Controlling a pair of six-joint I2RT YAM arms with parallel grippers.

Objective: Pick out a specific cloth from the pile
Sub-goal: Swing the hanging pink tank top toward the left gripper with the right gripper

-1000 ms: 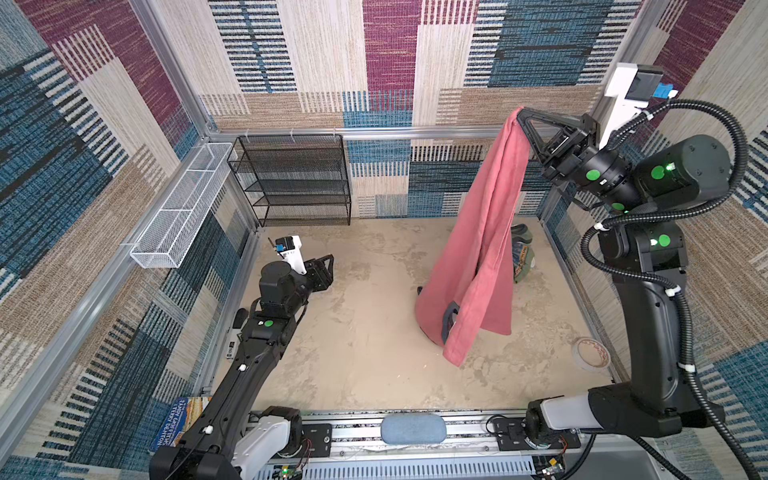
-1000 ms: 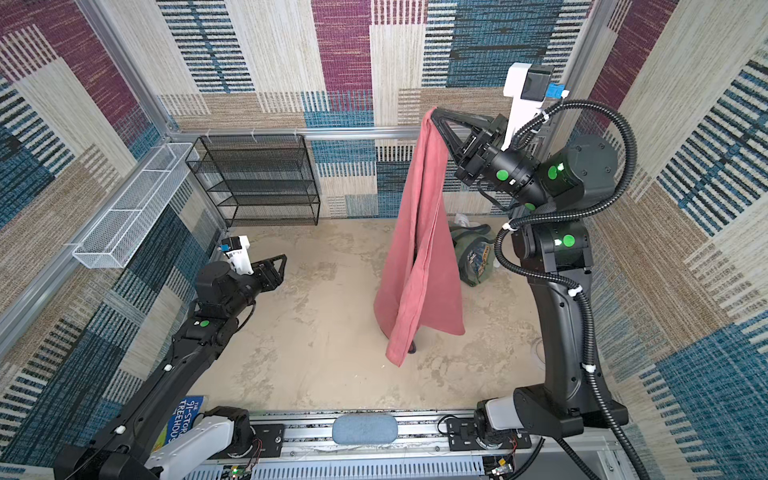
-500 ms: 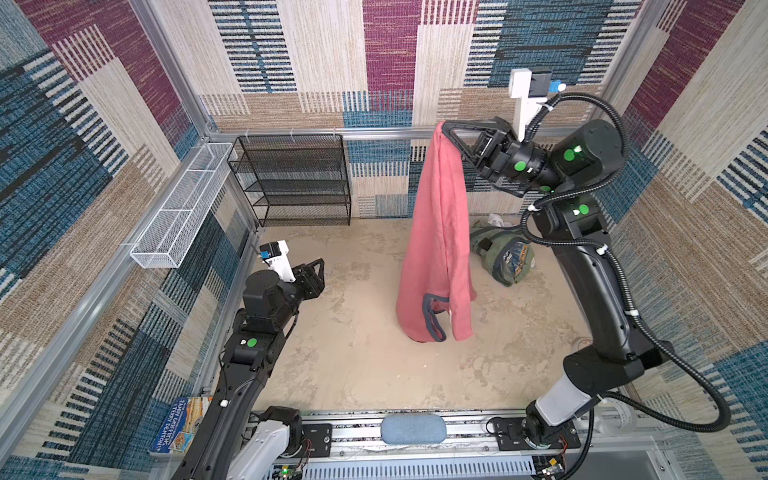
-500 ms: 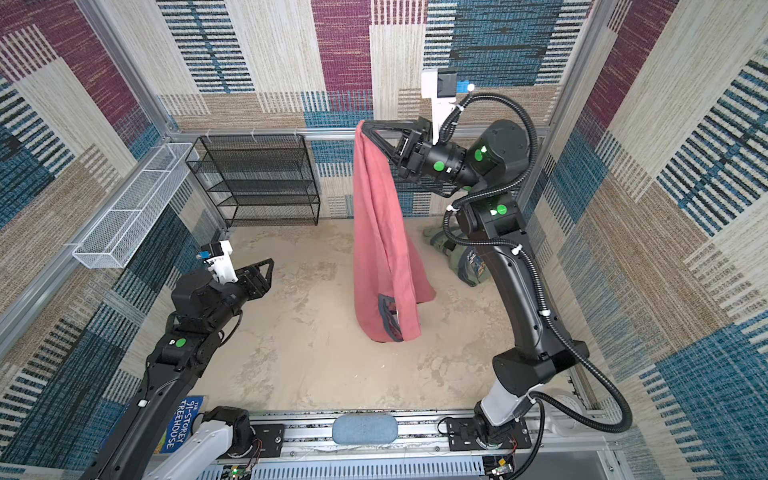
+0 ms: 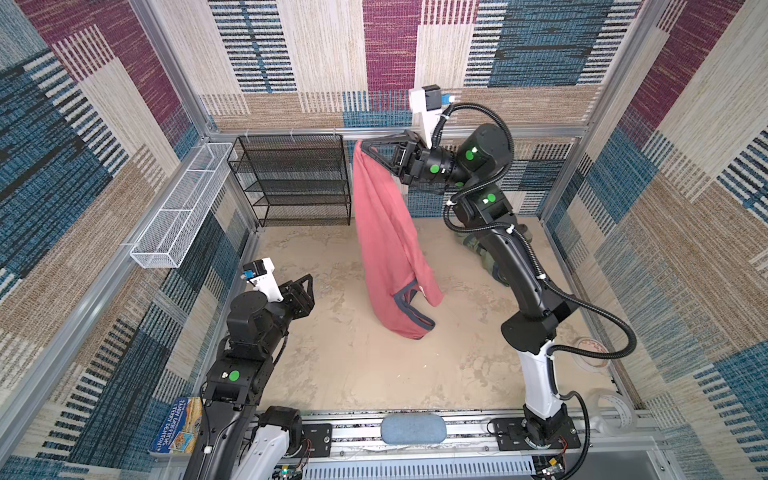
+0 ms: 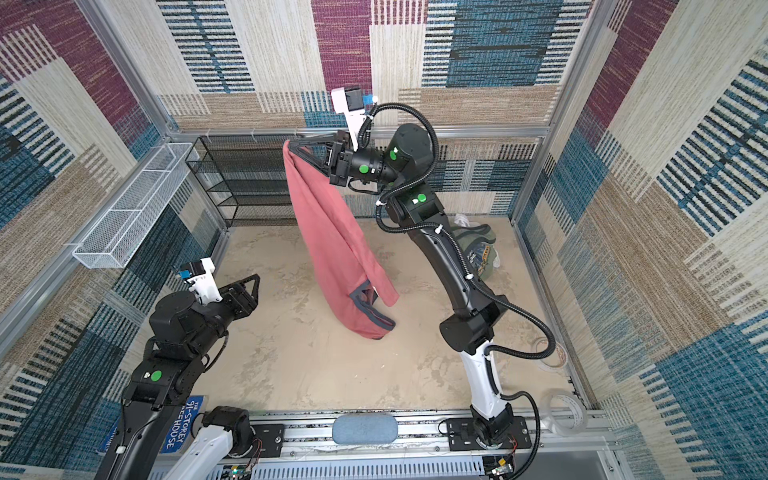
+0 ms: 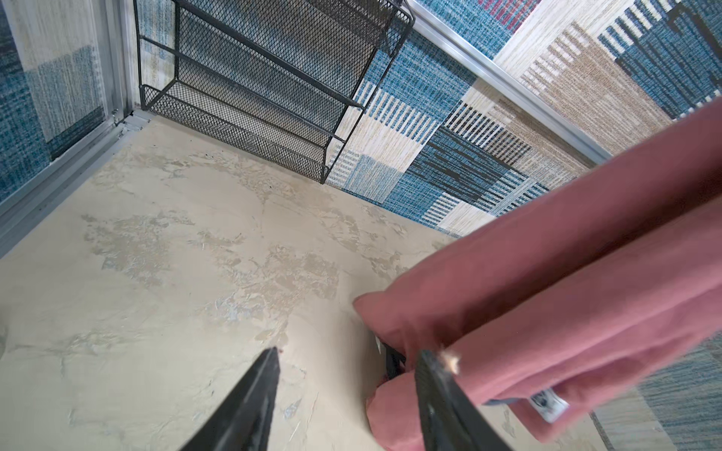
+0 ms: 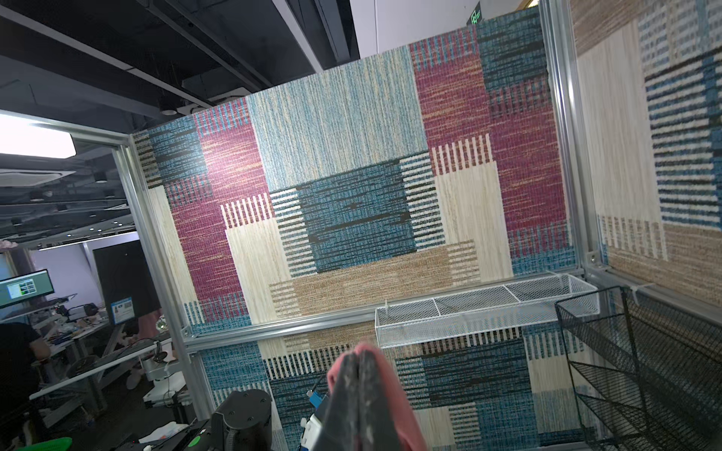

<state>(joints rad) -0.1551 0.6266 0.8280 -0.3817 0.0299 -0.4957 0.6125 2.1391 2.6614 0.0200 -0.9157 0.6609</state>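
The red cloth (image 5: 389,248) hangs free of the green pile, so my right gripper should keep lowering the cloth onto the clear tabletop (image 5: 329,276) and let it go there.
The cloth (image 5: 386,232) (image 6: 332,237), a faded red sleeveless shirt with navy trim, hangs in a long fold from my right gripper (image 5: 363,146) (image 6: 289,145). That gripper is raised high at the back middle and is shut on the cloth's top edge (image 8: 394,390), jaws pressed together (image 8: 357,355). The cloth's lower end is at the tabletop or just above it. What is left of the pile (image 5: 478,245) (image 6: 482,249), olive green with a bit of white, lies at the back right, partly behind the right arm. My left gripper (image 5: 306,284) (image 6: 253,282) (image 7: 349,351) stands open and empty, low and left of the cloth (image 7: 547,273).
A black mesh rack (image 5: 299,178) stands against the back wall, just left of the hanging cloth. A white wire basket (image 5: 178,212) is fixed to the left wall. Tape rolls (image 5: 590,353) lie at the right edge, a book (image 5: 178,424) at the front left.
My right arm has swung the hanging cloth leftward from the back right to the middle. The left gripper has drifted slightly toward the front left and stays open.
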